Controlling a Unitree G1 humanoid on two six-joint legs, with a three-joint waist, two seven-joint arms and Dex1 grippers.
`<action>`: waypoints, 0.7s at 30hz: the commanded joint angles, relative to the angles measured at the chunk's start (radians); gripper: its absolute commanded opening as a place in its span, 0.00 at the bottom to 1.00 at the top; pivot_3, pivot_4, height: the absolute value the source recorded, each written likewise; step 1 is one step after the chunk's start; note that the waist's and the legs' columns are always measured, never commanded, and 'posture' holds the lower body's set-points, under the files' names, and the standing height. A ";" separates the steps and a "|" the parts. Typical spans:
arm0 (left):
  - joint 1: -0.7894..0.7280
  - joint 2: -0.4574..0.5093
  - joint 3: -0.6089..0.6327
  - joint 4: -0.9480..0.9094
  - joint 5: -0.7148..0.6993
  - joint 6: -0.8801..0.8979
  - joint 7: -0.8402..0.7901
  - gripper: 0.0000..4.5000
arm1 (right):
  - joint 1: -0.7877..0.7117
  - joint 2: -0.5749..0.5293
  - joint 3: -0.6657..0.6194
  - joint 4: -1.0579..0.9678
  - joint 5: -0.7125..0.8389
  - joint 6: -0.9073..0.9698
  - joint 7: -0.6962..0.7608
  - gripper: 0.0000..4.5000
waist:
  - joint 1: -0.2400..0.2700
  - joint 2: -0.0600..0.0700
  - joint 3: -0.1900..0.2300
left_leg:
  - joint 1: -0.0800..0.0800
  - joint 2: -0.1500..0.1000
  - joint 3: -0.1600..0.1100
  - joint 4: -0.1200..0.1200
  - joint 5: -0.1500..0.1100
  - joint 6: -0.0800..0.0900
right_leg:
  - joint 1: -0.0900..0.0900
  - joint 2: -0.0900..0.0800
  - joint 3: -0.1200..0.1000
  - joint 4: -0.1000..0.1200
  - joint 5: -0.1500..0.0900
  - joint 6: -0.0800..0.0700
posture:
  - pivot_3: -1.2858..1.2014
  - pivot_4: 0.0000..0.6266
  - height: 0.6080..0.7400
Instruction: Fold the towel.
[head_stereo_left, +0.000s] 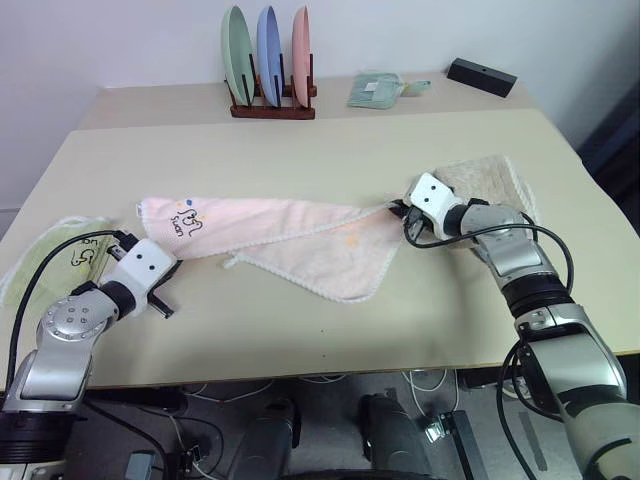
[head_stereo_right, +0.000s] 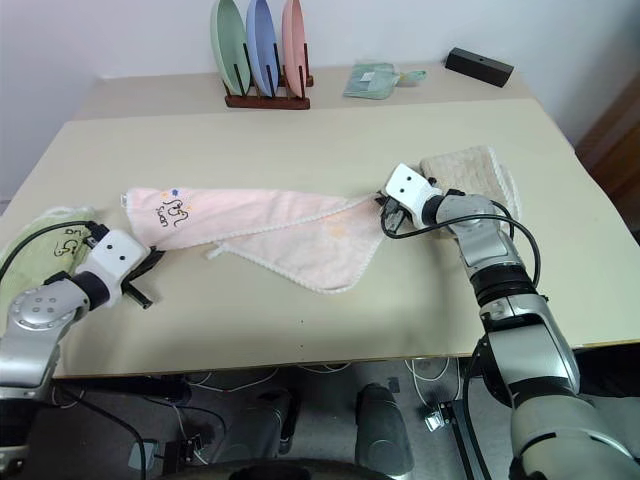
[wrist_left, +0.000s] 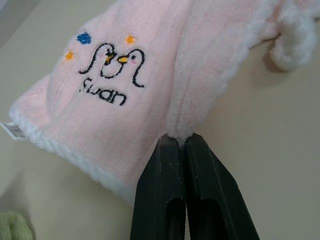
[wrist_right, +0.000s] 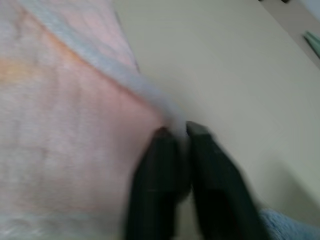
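I can see the towel's triangular flap (head_stereo_left: 338, 268) hanging crooked below its slanting edge, so I should pull that edge (head_stereo_left: 285, 237) tight with my left gripper against my right gripper before I lay the towel straight.
The pale pink towel (head_stereo_left: 300, 235) lies crumpled in a long strip across the middle of the table, with its swan logo (wrist_left: 112, 65) near the left end and a triangular flap hanging toward the front edge. My left gripper (wrist_left: 179, 140) is shut on a fold of the towel's edge just below the logo; in the left eye view that gripper (head_stereo_left: 172, 268) sits at the towel's left end. My right gripper (wrist_right: 177, 131) is shut on the towel's white-edged right corner, seen at the strip's right end (head_stereo_left: 396, 208).
A folded light green towel (head_stereo_left: 55, 255) lies at the table's left edge beside my left arm. A folded beige towel (head_stereo_left: 495, 178) lies behind my right wrist. At the back stand a plate rack (head_stereo_left: 270, 65), a green packet (head_stereo_left: 378, 90) and a black box (head_stereo_left: 481, 76).
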 joint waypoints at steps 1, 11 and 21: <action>-0.005 0.001 0.041 -0.027 -0.022 0.008 0.005 0.00 | -0.042 -0.012 -0.023 -0.032 0.002 -0.027 0.008 0.02 | 0.000 0.000 0.000 | 0.000 0.000 0.000 0.000 0.000 0.000 | 0.000 0.000 0.000 0.000 0.000 0.000 | 0.52 0.24 1.00; -0.606 0.022 0.099 0.332 -0.021 -0.092 0.188 0.00 | -0.402 -0.063 -0.087 0.140 -0.053 -0.136 -0.209 0.02 | 0.005 -0.004 0.004 | -0.003 0.002 -0.001 0.000 0.004 -0.006 | -0.005 0.005 0.001 0.001 0.004 -0.004 | 0.52 0.24 1.00; -0.564 0.149 0.232 0.305 -0.176 -0.088 0.011 0.00 | -0.275 -0.126 -0.134 -0.228 0.143 -0.031 0.095 0.02 | -0.053 -0.005 0.003 | -0.003 0.003 0.008 -0.008 0.003 -0.009 | -0.010 0.003 0.005 -0.001 0.004 -0.001 | 0.52 0.24 1.00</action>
